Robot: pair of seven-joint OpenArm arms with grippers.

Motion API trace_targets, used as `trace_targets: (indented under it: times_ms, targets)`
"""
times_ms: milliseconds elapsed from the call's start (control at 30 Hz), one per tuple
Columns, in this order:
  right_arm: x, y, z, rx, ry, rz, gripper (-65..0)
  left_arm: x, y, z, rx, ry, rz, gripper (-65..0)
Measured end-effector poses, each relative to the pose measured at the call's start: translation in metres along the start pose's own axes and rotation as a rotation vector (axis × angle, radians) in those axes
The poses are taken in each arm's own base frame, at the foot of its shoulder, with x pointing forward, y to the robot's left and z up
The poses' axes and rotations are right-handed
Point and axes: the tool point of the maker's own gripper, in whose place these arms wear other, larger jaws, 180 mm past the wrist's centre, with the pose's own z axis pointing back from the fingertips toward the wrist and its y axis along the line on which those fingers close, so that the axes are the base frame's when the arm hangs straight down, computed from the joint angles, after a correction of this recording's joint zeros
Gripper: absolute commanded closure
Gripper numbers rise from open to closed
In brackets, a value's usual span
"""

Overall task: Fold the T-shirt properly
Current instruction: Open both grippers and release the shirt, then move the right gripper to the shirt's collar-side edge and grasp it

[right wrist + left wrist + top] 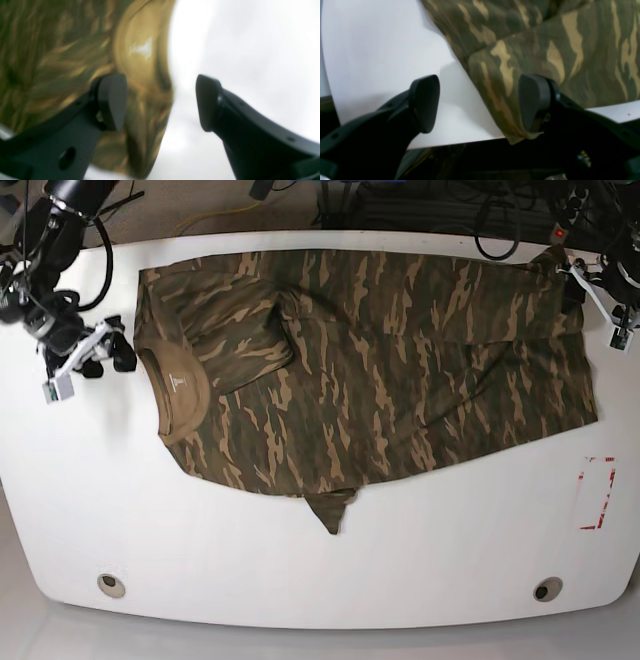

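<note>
A sleeve poking out (331, 509) shows at the T-shirt's body, so my right gripper should keep going past the collar and close on the shoulder edge on that side (203, 470).
The camouflage T-shirt (370, 360) lies spread on the white table (300, 580), collar (185, 385) to the left and hem to the right. One sleeve (240, 330) is folded onto the body; the other (335, 510) pokes out below. My right gripper (108, 362) sits open just left of the collar. In the right wrist view its jaws (161, 102) straddle the blurred collar edge (140, 50). My left gripper (578, 285) is open at the hem's far corner. There the gripper (480, 102) spans the T-shirt's (545, 37) edge without pinching it.
A red-marked rectangle (597, 492) is on the table at the right. Two round holes (111, 585) (547, 589) sit near the front edge. Cables (420, 205) run behind the table. The table edge (457, 143) is right below the left gripper.
</note>
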Motion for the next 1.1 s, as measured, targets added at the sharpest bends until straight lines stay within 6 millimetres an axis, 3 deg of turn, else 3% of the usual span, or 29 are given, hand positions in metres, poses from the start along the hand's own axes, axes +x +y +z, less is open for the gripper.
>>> trace_targets:
  times_ms: [167, 267, 367, 467, 733, 833, 1000, 1100]
  targets:
    - [0.040, -0.004, -0.040, 0.021, 0.014, 0.038, -41.5, 0.021, 0.006, 0.000, 0.012, -0.066, -0.002, -45.1]
    - [0.056, -0.017, -0.057, -0.015, 0.055, 0.036, -41.5, 0.012, 0.005, -0.001, 0.015, -0.033, -0.003, -45.1]
    - [0.077, -0.008, -0.078, 0.044, 0.025, 0.045, -41.5, 0.013, 0.004, -0.001, 0.010, -0.037, 0.001, -45.1]
    - [0.078, 0.002, -0.106, 0.101, 0.061, 0.026, -41.5, 0.016, 0.006, 0.000, 0.014, -0.047, -0.002, -45.1]
    - [0.085, 0.016, -0.152, 0.169, 0.053, -0.026, -41.5, 0.014, 0.005, 0.000, 0.013, -0.041, -0.001, -45.1]
    - [0.094, 0.018, -0.162, 0.185, 0.000, -0.059, -41.5, 0.014, 0.006, 0.000, 0.014, -0.042, -0.001, -45.1]
    - [0.081, 0.017, -0.177, 0.173, 0.028, -0.075, -41.5, 0.014, 0.006, 0.000, 0.014, -0.043, -0.001, -45.4]
    - [0.081, 0.026, -0.187, 0.187, -0.012, -0.093, -41.5, 0.015, 0.006, 0.000, 0.014, -0.043, -0.001, -45.4]
